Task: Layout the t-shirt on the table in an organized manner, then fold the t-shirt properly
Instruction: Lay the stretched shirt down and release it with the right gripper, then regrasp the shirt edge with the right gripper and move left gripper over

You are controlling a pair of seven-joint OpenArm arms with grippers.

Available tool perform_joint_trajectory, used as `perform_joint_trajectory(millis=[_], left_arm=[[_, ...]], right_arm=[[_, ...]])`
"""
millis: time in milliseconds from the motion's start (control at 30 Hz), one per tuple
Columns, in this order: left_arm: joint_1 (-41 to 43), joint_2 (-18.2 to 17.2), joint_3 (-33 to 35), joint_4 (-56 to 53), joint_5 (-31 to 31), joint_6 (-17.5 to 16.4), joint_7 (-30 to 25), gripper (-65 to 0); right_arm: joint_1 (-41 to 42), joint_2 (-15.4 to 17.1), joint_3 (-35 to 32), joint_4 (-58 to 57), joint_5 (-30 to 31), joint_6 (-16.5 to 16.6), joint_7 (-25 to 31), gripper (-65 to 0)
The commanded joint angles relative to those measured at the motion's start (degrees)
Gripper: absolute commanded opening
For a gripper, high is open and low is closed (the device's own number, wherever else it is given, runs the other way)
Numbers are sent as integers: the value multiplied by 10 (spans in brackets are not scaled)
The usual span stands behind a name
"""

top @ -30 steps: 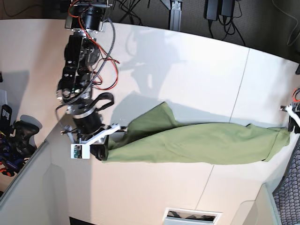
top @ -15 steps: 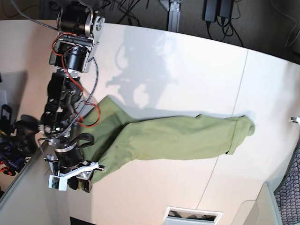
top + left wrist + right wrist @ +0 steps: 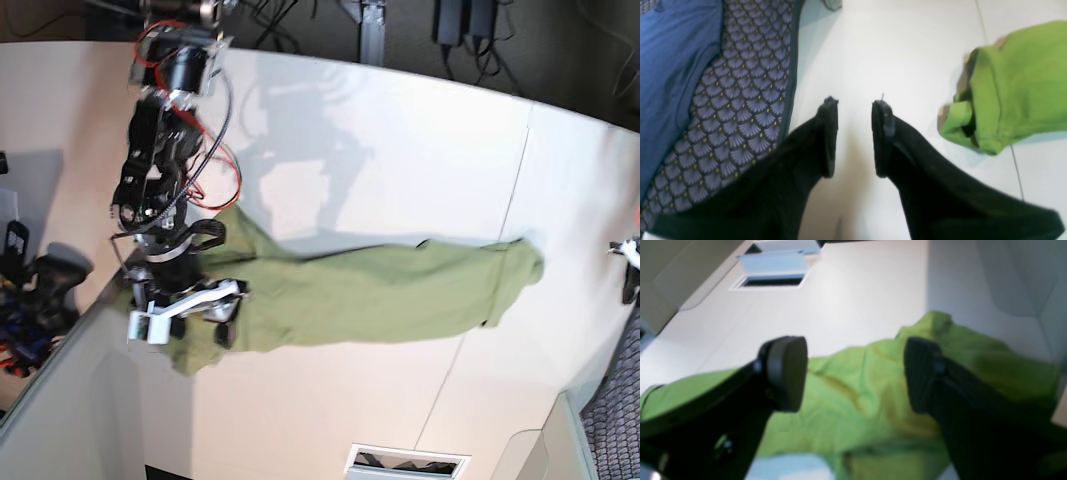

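My grippers will pull the ends of the t-shirt apart, and it will stretch out into a longer, straight edge, because the t-shirt's far end (image 3: 516,272) is rolled over.
The olive-green t-shirt (image 3: 380,300) lies in a long bunched strip across the white table (image 3: 400,150), from lower left to middle right. My right gripper (image 3: 222,318) hovers over the shirt's left end. In the right wrist view it (image 3: 853,373) is wide open, with the t-shirt (image 3: 857,400) below the fingers and nothing pinched. My left gripper (image 3: 855,136) is open over bare table, and nothing sits between its fingers. The shirt's rolled right end (image 3: 1007,90) lies apart from it to the left. In the base view only a bit of the left gripper (image 3: 628,268) shows at the right edge.
A rectangular slot (image 3: 410,462) cuts into the table near the front edge. Dark gear (image 3: 40,290) sits off the table at the left beside a grey raised panel (image 3: 50,420). Patterned purple fabric (image 3: 740,100) and blue cloth (image 3: 670,66) lie past the table's edge by the left gripper.
The shirt's right end came away from the left gripper and slid left. The right arm dragged the left end down-left, then moved back up. Its gripper opened and let the shirt go.
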Motion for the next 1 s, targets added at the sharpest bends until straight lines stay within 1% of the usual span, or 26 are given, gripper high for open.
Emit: perform_joint_trajectory(millis=[0,100,167,267,333,433,500,600,733,833,900,967], left_arm=[[-9,-12,-6,7,-3,-7,-12,-435],[-9,-13,-6,7,-4,-7,-10,-435],[-5,-13,-6,7,-4,-7,-8,-435],[7,-10,-6,7,-11,-7,-9,-435],[14,-3,-6,7,-17,-9,-8,-435],[20,3,-6,7,-25,-33,-8,-435],[25,3,-6,7,-34,-35,-8,-435],[29,3,-6,7,-33,-36,-7,-435],[29,3,-6,7,-34,-37,-5,-435],[31,3,-6,7,-33,-37,-5,-435],[33,3,-6,7,-34,-37,-5,-435],[34,3,-6,7,-34,-37,-5,-435]], right_arm=[[-10,3,0,30,11,5,8,-209],[-76,5,0,71,9,17,3,-209],[-108,6,-2,69,-5,32,7,-209],[-134,13,-24,41,-40,33,36,-209],[-132,21,-50,14,-71,33,40,-209],[-130,33,-89,-16,-114,31,41,-209],[-130,35,-102,-31,-137,23,47,-209],[-130,35,-101,-42,-155,1,65,-209],[-126,35,-100,-38,-162,0,66,-209],[-122,35,-100,-29,-195,-2,66,-209],[-116,35,-100,-30,-209,-14,66,-209],[-108,35,-100,-35,-218,-15,65,-209]])
